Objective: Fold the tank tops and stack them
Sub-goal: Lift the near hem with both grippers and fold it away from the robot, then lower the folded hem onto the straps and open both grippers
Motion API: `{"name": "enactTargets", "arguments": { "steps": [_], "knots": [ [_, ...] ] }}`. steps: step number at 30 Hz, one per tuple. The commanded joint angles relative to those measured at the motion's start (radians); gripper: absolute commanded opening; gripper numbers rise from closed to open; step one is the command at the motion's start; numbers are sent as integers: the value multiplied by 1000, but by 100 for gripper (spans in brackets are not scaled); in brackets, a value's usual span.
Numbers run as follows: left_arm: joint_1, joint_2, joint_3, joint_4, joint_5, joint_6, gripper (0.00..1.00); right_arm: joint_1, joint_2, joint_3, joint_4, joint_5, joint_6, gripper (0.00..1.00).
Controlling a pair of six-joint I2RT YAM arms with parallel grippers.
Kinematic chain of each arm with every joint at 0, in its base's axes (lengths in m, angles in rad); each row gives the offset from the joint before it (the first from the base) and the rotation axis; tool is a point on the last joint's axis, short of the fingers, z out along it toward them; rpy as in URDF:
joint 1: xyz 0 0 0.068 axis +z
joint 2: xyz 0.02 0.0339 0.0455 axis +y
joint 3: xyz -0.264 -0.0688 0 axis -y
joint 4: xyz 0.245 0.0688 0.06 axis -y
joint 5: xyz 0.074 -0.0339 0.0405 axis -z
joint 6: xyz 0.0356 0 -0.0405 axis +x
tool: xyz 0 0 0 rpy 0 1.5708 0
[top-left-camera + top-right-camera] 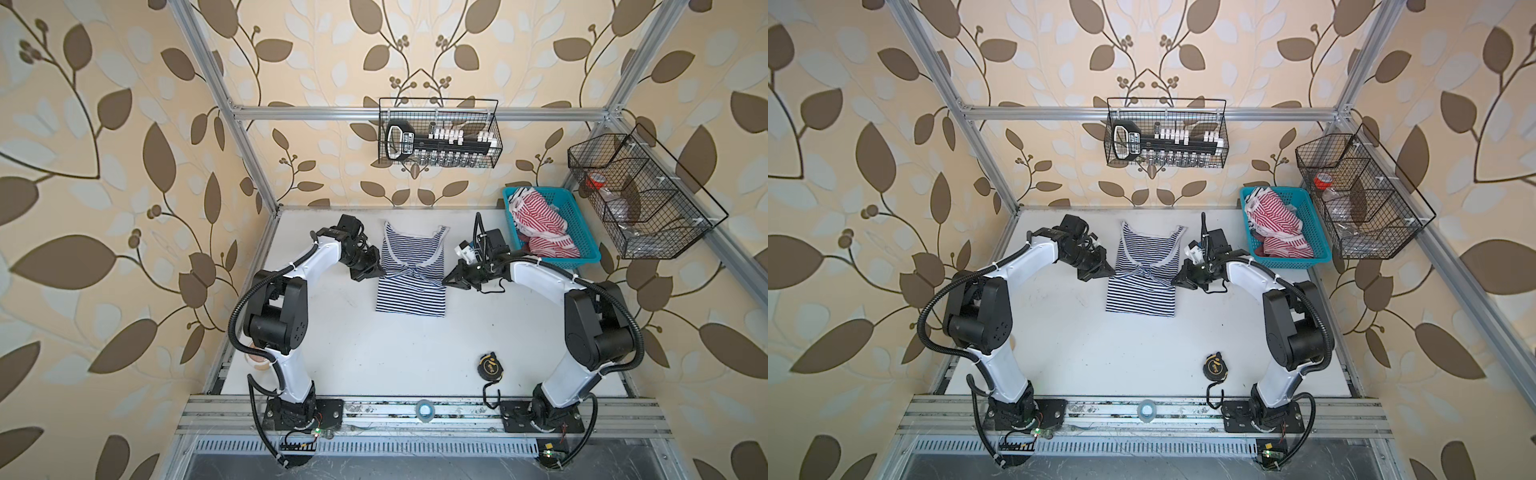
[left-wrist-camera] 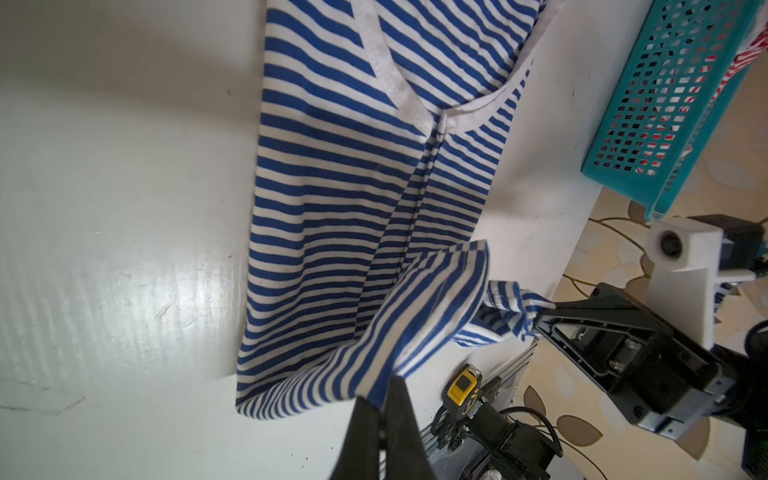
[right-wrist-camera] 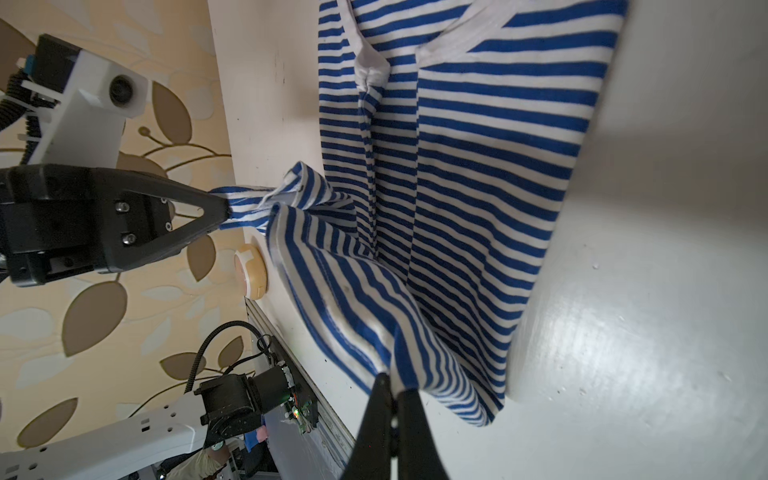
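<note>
I should keep carrying the navy-and-white tank top's hem (image 1: 410, 274) with my right gripper toward its neckline until they meet, then let go, as the hem lines up with the top's side edges.
A navy-and-white striped tank top (image 1: 411, 286) (image 1: 1140, 291) lies lengthways on the white table, straps toward the back wall. My left gripper (image 1: 380, 272) (image 2: 384, 388) is shut on its left side edge at mid-length. On the opposite side edge, my right gripper (image 1: 445, 279) (image 3: 392, 382) is shut as well. Both pinched edges are raised off the table and the cloth (image 2: 332, 208) (image 3: 478, 166) bunches across the waist between them. A red-and-white tank top (image 1: 540, 224) (image 1: 1275, 220) lies crumpled in the teal basket (image 1: 582, 232) at the back right.
A black-and-yellow tape measure (image 1: 491, 365) lies on the table near the right arm's base. A tape roll (image 1: 424, 409) sits on the front rail, a small round tub (image 1: 257, 361) at the table's left edge. Wire baskets hang on the back wall (image 1: 440, 133) and right frame (image 1: 640, 191).
</note>
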Motion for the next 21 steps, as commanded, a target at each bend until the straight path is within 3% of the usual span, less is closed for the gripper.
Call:
{"name": "enactTargets", "arguments": {
  "steps": [1, 21],
  "knots": [
    [16, 27, 57, -13, 43, 33, 0, -6, 50, 62, 1, -34, -20, 0],
    [24, 217, 200, -10, 98, 34, 0, -44, 172, 99, 57, -48, 11, 0]
  ]
}}
